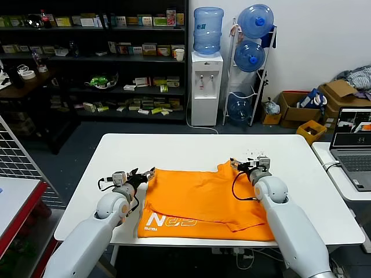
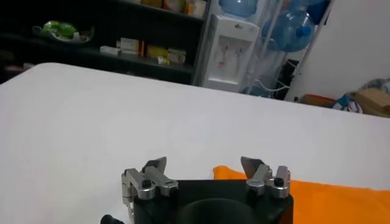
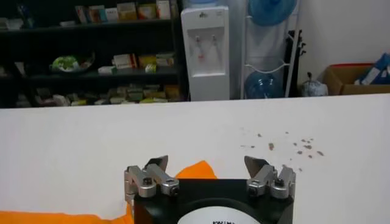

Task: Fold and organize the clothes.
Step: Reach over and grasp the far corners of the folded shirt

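Observation:
The white lettering (image 1: 170, 220) is along the T-shirt's near edge, so it should stay in view when I fold the orange T-shirt's far edge (image 1: 188, 171) over toward me.
The clothes are one bright orange T-shirt (image 1: 203, 200) lying flat on the white table (image 1: 174, 150), white lettering (image 1: 168, 220) showing at its front left. My left gripper (image 1: 143, 175) stands open at the shirt's far left corner, nothing between its fingers; the left wrist view shows the open gripper (image 2: 204, 163) with orange cloth (image 2: 332, 201) just beside it. My right gripper (image 1: 239, 165) is open at the shirt's far right corner. The right wrist view shows it (image 3: 206, 161) open over a pointed orange corner (image 3: 196, 171), not pinching it.
An open laptop (image 1: 353, 145) sits on a side table to the right. A water dispenser (image 1: 207, 87), a rack of water bottles (image 1: 250, 63) and dark shelves (image 1: 116, 63) stand beyond the table. Small dark specks (image 3: 286, 143) mark the tabletop ahead of the right gripper.

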`<move>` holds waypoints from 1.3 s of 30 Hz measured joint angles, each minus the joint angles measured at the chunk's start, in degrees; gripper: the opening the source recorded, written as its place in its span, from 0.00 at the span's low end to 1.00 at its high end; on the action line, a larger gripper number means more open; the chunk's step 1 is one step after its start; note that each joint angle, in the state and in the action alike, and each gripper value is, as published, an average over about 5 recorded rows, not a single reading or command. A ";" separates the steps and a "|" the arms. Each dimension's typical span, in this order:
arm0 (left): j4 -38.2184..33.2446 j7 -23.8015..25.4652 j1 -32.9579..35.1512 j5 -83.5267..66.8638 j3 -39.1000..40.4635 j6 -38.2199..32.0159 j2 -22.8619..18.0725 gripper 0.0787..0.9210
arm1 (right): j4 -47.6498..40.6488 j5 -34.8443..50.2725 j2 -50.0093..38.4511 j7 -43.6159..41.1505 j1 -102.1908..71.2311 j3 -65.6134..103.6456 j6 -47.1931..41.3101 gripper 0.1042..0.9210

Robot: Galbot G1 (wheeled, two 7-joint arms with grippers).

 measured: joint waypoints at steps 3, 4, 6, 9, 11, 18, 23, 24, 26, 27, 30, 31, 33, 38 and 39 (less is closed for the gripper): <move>1.63 0.27 -1.01 0.02 0.74 0.39 -0.54 0.88 | -1.97 -0.46 0.45 -0.17 0.98 -0.59 -0.28 0.88; 2.07 0.34 -1.29 0.03 0.93 0.51 -0.71 0.88 | -2.54 -0.60 0.59 -0.23 1.26 -0.73 -0.35 0.88; 2.81 0.55 -1.69 0.07 1.33 0.76 -0.96 0.88 | -3.63 -0.86 0.87 -0.36 1.78 -0.92 -0.42 0.87; 3.70 0.96 -2.21 0.12 1.90 1.12 -1.26 0.86 | -4.92 -1.11 1.18 -0.58 2.40 -1.13 -0.46 0.83; 4.33 1.16 -2.60 0.19 2.20 1.28 -1.49 0.83 | -5.48 -1.16 1.25 -0.70 2.61 -1.29 -0.56 0.78; 5.35 1.85 -3.39 0.29 3.25 1.40 -1.98 0.62 | -6.01 -0.95 1.17 -0.83 2.58 -1.70 -0.99 0.53; 5.78 2.32 -3.79 0.15 3.84 1.53 -2.48 0.45 | -5.99 -0.74 1.14 -0.84 2.41 -1.68 -0.89 0.36; 5.87 2.37 -3.87 0.12 3.94 1.57 -2.57 0.42 | -5.97 -0.69 1.14 -0.87 2.36 -1.68 -0.82 0.32; 5.99 2.43 -4.00 0.08 4.10 1.63 -2.71 0.34 | -5.86 -0.54 1.14 -0.94 2.23 -1.67 -0.60 0.26; 6.00 2.45 -4.03 0.07 4.16 1.65 -2.76 0.31 | -5.78 -0.44 1.14 -0.98 2.15 -1.65 -0.44 0.22; 5.89 2.43 -4.01 0.05 4.19 1.67 -2.83 0.21 | -5.34 -0.02 1.14 -1.03 1.78 -1.50 0.28 0.11; 5.80 2.41 -3.96 0.04 4.16 1.68 -2.83 0.18 | -5.09 0.16 1.11 -1.01 1.62 -1.42 0.58 0.08; 5.54 2.29 -3.79 0.02 4.01 1.63 -2.78 0.11 | -4.41 0.56 0.96 -0.88 1.24 -1.24 1.15 0.04; 4.10 1.59 -2.96 -0.06 3.20 1.43 -2.13 0.02 | -0.92 1.91 -0.11 0.16 -0.61 -0.54 1.92 0.02; 3.48 1.41 -2.71 -0.10 2.97 1.38 -1.90 0.02 | 0.09 2.23 -0.42 0.45 -1.17 -0.37 1.95 0.02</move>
